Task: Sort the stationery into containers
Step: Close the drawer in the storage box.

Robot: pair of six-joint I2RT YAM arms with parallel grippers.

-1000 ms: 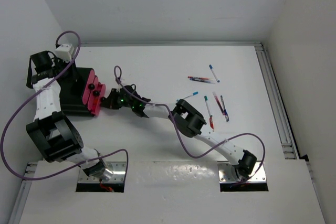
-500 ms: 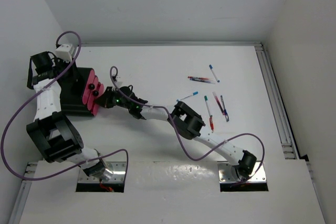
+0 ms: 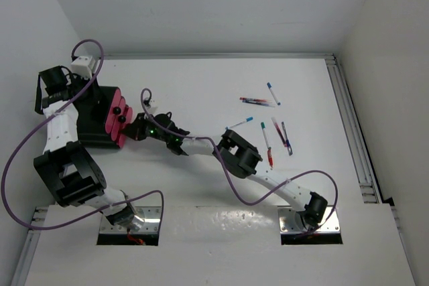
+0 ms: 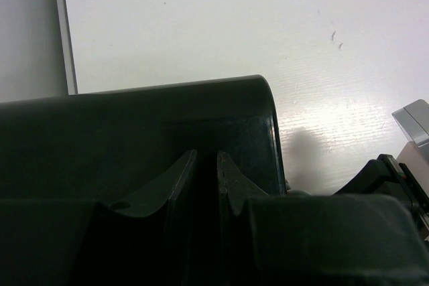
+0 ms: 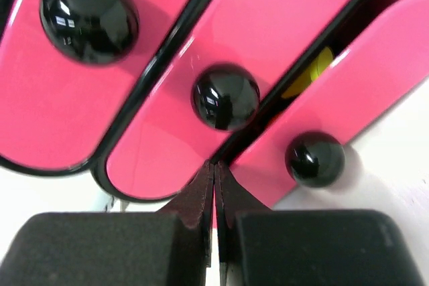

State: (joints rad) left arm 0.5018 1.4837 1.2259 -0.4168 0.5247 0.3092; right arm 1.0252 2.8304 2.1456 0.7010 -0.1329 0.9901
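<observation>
The lowest drawer is slightly open while my right gripper's fingers are at the middle front's edge [image 5: 226, 144], so next I move back and push the lowest front [image 5: 269, 163] closed.
A black box [image 3: 90, 115] with magenta-pink drawer fronts [image 3: 112, 128] and black knobs stands at the table's left. My right gripper [image 3: 132, 128] is shut and empty, its tips [image 5: 214, 165] against the upper edge of the lowest pink front [image 5: 268, 31]. A yellow highlighter [image 5: 312, 75] shows in the gap beside the lowest front. My left gripper [image 3: 70, 98] sits at the box's far side. Its jaws [image 4: 206, 159] stand a thin gap apart on the dark box [image 4: 134, 118]. Several white pens [image 3: 258, 102] lie loose at the right, one with a red end [image 3: 270, 157].
The right arm stretches across the middle of the table, with purple cables looping off both arms. A metal rail [image 3: 352, 125] runs along the right side and walls stand close on the left and at the back.
My right gripper has moved left towards the box, and the lowest pink drawer front has gone in closer to it. The left arm and the pens have not moved.
</observation>
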